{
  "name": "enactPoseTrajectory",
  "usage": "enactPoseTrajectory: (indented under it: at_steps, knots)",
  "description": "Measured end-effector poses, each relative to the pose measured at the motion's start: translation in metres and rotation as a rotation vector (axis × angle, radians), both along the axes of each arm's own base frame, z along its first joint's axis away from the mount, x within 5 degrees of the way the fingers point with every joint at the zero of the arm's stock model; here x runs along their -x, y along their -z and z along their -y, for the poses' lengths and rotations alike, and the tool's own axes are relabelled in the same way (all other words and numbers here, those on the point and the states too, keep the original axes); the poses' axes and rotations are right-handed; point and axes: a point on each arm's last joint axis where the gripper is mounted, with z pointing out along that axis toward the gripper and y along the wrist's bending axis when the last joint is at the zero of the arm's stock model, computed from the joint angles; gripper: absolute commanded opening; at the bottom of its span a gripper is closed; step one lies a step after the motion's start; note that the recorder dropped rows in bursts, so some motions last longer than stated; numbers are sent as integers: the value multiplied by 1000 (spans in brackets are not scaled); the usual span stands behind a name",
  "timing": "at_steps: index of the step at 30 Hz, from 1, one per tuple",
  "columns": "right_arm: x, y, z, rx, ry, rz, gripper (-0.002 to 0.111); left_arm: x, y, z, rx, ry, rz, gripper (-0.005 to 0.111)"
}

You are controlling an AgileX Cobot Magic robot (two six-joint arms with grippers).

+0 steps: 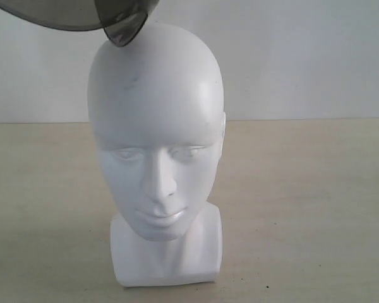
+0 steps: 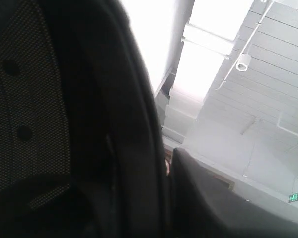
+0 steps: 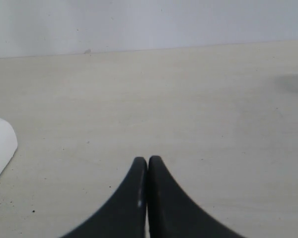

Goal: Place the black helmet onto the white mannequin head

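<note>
The smoky visor (image 1: 66,14) is hanging to one side of the mannequin head. Next, my left gripper brings the black helmet across over the head's top (image 1: 167,36) before lowering it.
The white mannequin head (image 1: 156,132) stands upright on the table, facing the exterior camera. Of the black helmet, only its smoky tinted visor (image 1: 69,14) shows there, hanging in the air at the top left, its tip just by the crown of the head. In the left wrist view the black helmet (image 2: 114,124) fills the left half of the picture with its mesh lining and dark rim. My left gripper (image 2: 167,166) is shut on that rim; one dark finger (image 2: 213,203) shows and the other is hidden behind the helmet. My right gripper (image 3: 147,161) is shut and holds nothing, low over the table.
The beige table (image 1: 316,208) spreads around the head, with a pale wall (image 1: 303,57) behind it. A white corner of the mannequin head (image 3: 0,144) shows in the right wrist view. Ceiling panels and a lamp (image 2: 243,62) show past the helmet.
</note>
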Motion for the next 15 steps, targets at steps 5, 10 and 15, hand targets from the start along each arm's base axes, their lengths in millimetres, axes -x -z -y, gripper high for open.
enactPoseTrajectory:
  at_steps: [5, 10, 15]
  knots:
    - [0, 0, 0, 0, 0, 0, 0, 2, -2, -2, 16, -1, 15, 4]
    - [0, 0, 0, 0, 0, 0, 0, 3, -5, -2, 30, 15, 2, 4]
    - [0, 0, 0, 0, 0, 0, 0, 6, -18, -2, 40, 34, 32, 4]
